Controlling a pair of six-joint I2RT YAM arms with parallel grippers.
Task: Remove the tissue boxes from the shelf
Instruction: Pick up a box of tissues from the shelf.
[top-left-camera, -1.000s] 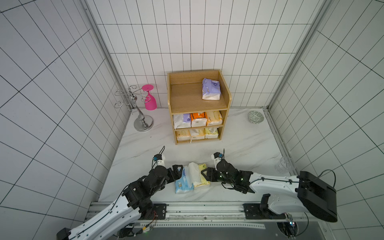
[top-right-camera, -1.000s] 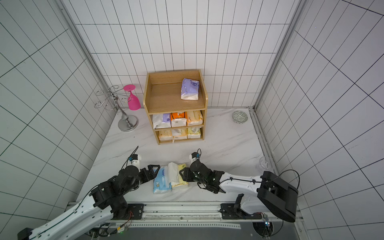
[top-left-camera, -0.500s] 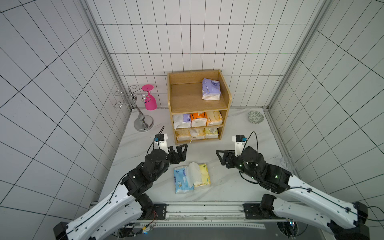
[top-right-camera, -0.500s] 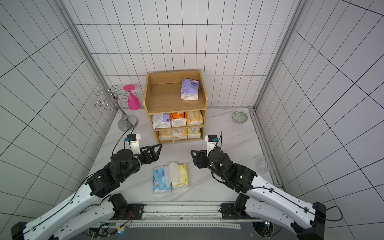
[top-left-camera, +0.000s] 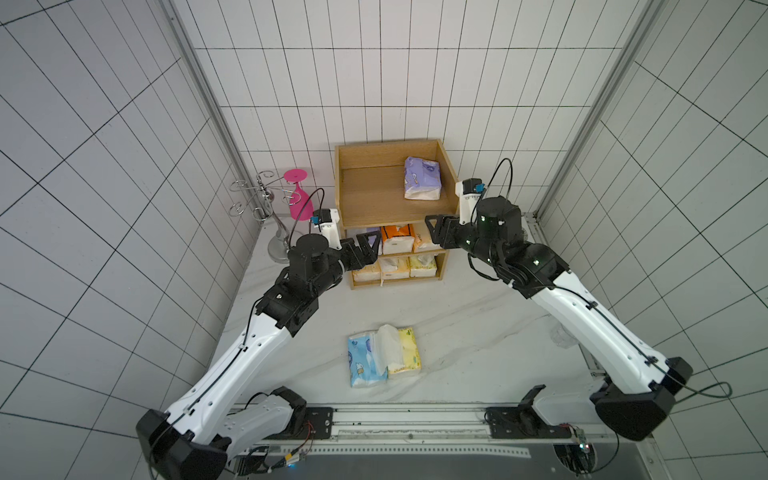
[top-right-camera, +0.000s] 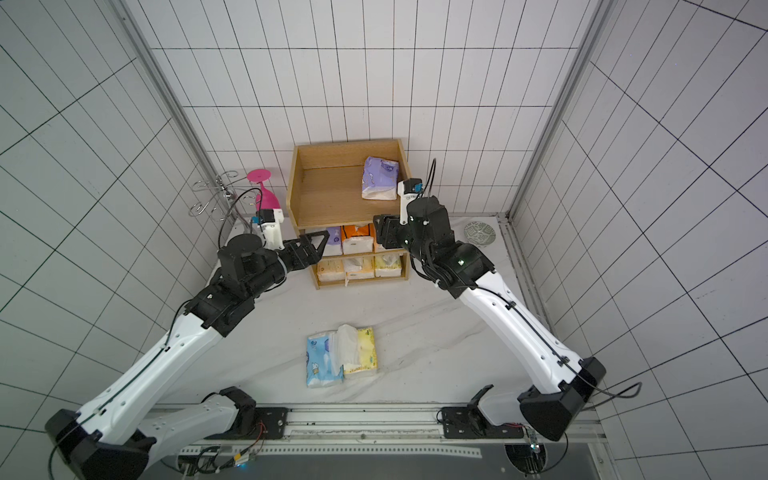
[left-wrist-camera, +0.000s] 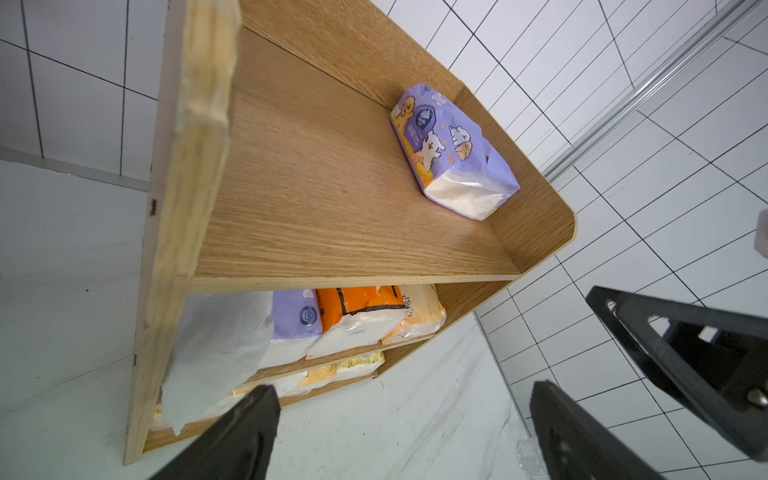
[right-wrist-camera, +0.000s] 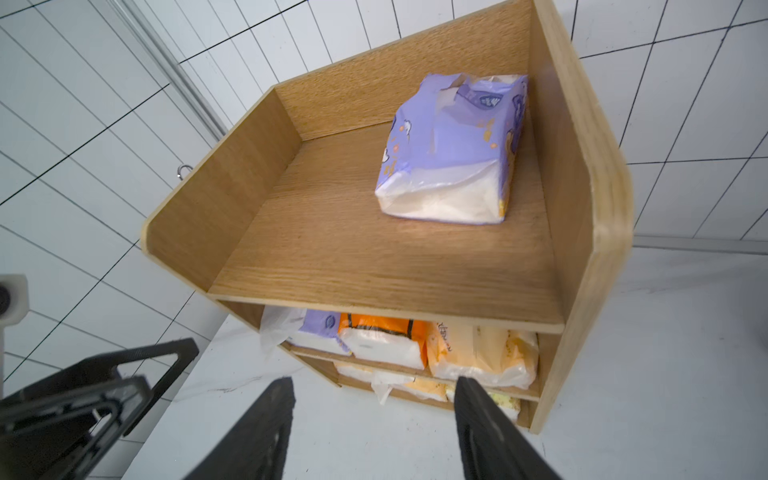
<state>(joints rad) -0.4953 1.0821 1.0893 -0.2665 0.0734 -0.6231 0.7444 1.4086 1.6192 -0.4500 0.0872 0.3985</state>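
Observation:
The purple tissue pack (top-left-camera: 422, 178) is deep on the top board, far from the robot's left gripper, so the robot's right gripper should drag the pack over to the front edge (top-left-camera: 404, 221).
The light-wood shelf (top-left-camera: 370, 195) stands at the back of the table. A purple tissue pack (top-left-camera: 421, 184) lies on its top board, right side. The middle tier holds purple (left-wrist-camera: 297, 316), orange (top-left-camera: 397, 239) and pale orange (right-wrist-camera: 478, 345) packs. Pale packs (top-left-camera: 395, 266) fill the bottom tier. A light blue pack (top-left-camera: 361, 361) and a yellow pack (top-left-camera: 409, 351) lie side by side on the table, white tissue sticking out. My left gripper (top-left-camera: 371, 248) hangs open and empty at the shelf's front left corner. My right gripper (top-left-camera: 434, 230) is open and empty at its front right corner.
A silver wire cup rack (top-left-camera: 266, 208) with a pink glass (top-left-camera: 297, 199) hanging upside down stands left of the shelf. A small patterned dish (top-right-camera: 480, 232) sits at the back right. A clear glass (top-left-camera: 561, 336) stands by the right wall. The arms' rail (top-left-camera: 407, 419) runs along the front.
Both arms have lifted away from the two packs on the table and swung back to the shelf's front corners. The right jaws have spread a little wider.

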